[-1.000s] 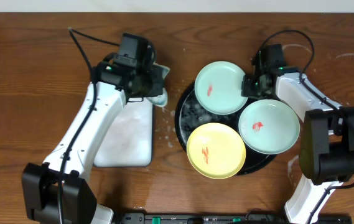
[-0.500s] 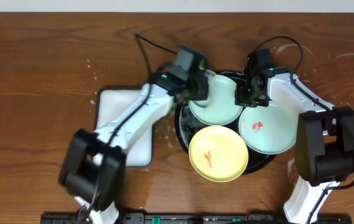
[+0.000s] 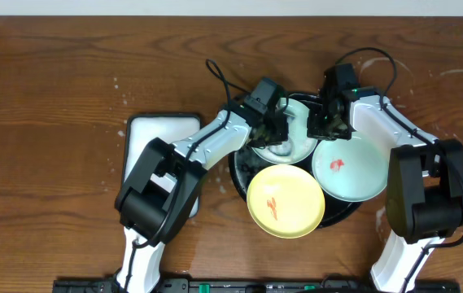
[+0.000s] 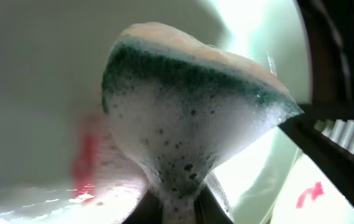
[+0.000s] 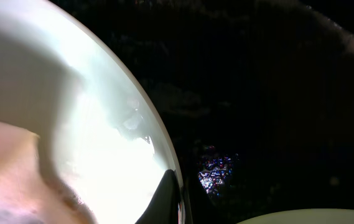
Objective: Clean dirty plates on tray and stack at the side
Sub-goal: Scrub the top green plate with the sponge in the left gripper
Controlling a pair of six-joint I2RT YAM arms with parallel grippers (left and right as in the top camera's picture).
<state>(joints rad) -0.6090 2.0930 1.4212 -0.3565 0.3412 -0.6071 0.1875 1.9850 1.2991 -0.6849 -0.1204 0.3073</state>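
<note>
My left gripper should wipe the sponge back across the red smear (image 4: 86, 157) that shows beside the sponge on the back mint plate, before my right gripper lifts the plate.
Three plates lie on the black tray (image 3: 237, 172): a mint plate (image 3: 303, 138) at the back, a mint plate (image 3: 355, 169) with a red smear at the right, and a yellow plate (image 3: 286, 200) with an orange smear in front. My left gripper (image 3: 272, 135) is shut on a foamy green sponge (image 4: 189, 112) pressed onto the back mint plate (image 4: 33, 74), beside a red smear (image 4: 84, 155). My right gripper (image 3: 326, 124) is shut on that plate's right rim (image 5: 52, 93), its jaws (image 5: 175, 199) pinching the edge over the wet black tray (image 5: 276, 93).
A white rectangular tray (image 3: 162, 134) sits left of the black tray, partly under my left arm. Brown wood tabletop with white soapy marks (image 3: 451, 77) lies all round. The right mint plate's edge shows in the left wrist view (image 4: 310, 193).
My left arm swung right from the white tray, carrying the sponge onto the back mint plate. The right gripper kept hold of that plate's rim, and the plate shifted slightly.
</note>
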